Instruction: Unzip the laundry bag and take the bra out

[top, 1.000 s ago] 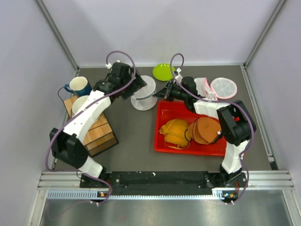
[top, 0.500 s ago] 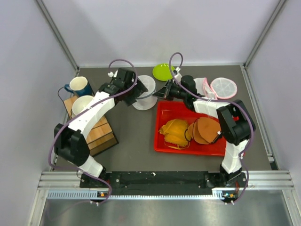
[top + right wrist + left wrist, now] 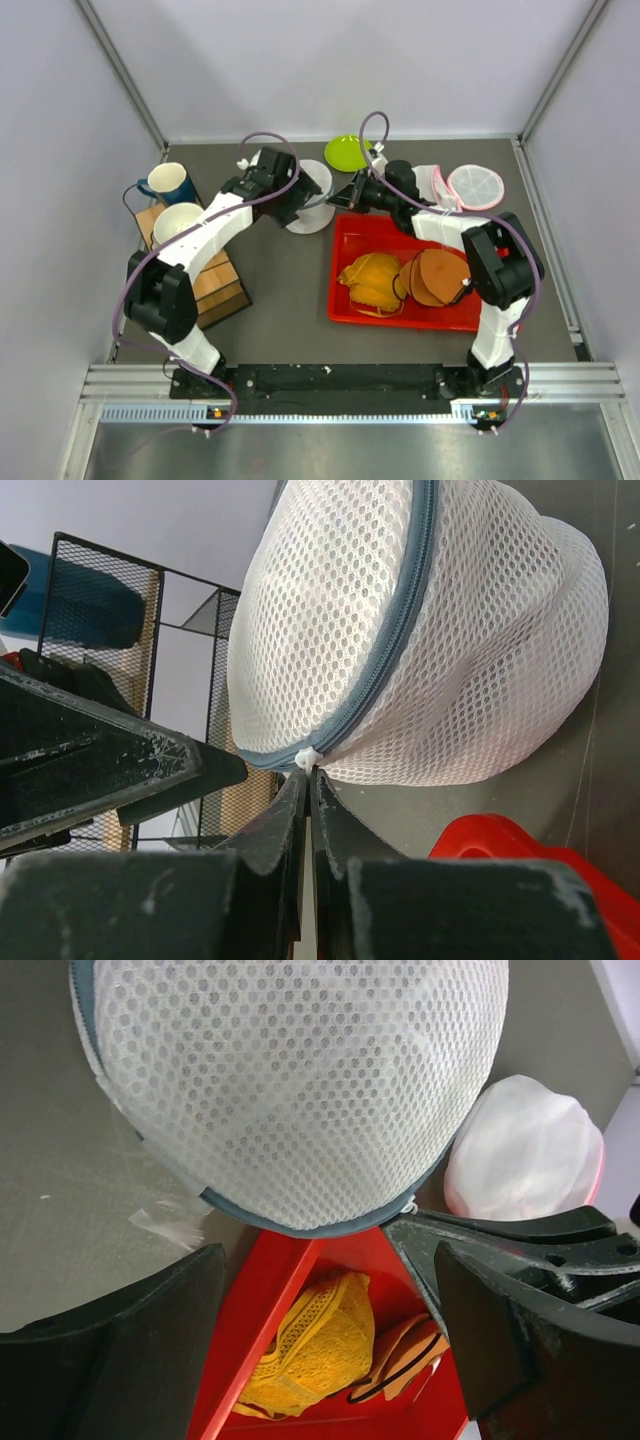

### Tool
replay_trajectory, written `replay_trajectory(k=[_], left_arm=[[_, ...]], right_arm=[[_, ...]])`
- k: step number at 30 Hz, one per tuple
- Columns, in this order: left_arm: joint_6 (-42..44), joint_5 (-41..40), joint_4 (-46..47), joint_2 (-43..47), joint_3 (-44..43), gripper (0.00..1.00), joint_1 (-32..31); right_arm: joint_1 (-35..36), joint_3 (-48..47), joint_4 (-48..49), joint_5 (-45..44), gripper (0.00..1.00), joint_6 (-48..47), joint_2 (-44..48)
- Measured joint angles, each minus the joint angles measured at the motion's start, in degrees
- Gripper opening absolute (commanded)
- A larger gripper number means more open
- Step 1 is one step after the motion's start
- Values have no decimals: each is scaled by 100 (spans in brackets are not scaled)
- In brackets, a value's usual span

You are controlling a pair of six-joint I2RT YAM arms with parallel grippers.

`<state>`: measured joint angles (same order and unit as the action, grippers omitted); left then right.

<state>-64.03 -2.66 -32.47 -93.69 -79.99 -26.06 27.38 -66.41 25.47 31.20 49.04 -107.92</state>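
The zipper pull (image 3: 308, 757) sits in my right gripper and the laundry bag is loose, so next my open left gripper pinches the zippered edge (image 3: 230, 1208) before I pull.
The laundry bag (image 3: 318, 185) is a white mesh dome with a grey-blue zipper, standing at the back middle of the table. In the right wrist view the bag (image 3: 470, 650) fills the top. My right gripper (image 3: 309, 780) is shut on the small white zipper pull (image 3: 308, 757) at the bag's lower edge. My left gripper (image 3: 296, 203) is at the bag's left side. In the left wrist view it (image 3: 330, 1330) is open just below the bag (image 3: 290, 1080), with nothing between its fingers. The bra is hidden; nothing shows through the mesh.
A red tray (image 3: 335, 290) right of the bag holds a yellow lace garment (image 3: 372, 280) and an orange one (image 3: 438, 276). Pink-rimmed mesh bags (image 3: 474, 186) lie at the back right, a green plate (image 3: 346, 152) behind. A wooden box (image 3: 210, 285) with two mugs stands left.
My left arm has swung right, bringing its open gripper up against the bag's left side. The right gripper has stayed shut on the zipper pull.
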Motion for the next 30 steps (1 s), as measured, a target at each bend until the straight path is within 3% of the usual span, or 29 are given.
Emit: replay_trajectory(k=[4, 8, 11, 12, 15, 23, 30], left_arm=[[-177, -39, 120, -116, -15, 88, -35], [-391, -420, 85, -249, -15, 79, -184], [-579, -796, 22, -289, -15, 66, -310], [-627, -894, 9, -306, -15, 43, -343], [-748, -1134, -37, -376, -33, 1, -367], [-157, -1156, -101, -765, -754, 0, -363], [791, -168, -17, -1388, -1447, 0, 15]], right_arm=[[0, 2, -2, -13, 0, 0, 20], [0, 2, -15, -11, 0, -4, 28], [0, 4, -44, -4, 0, -42, 31], [-2, 4, -63, 0, 0, -59, 42], [-2, 55, -153, 42, 0, -160, 111], [-146, 468, -678, 44, 0, -841, 575], [-855, 667, -848, 68, 0, -1115, 778]])
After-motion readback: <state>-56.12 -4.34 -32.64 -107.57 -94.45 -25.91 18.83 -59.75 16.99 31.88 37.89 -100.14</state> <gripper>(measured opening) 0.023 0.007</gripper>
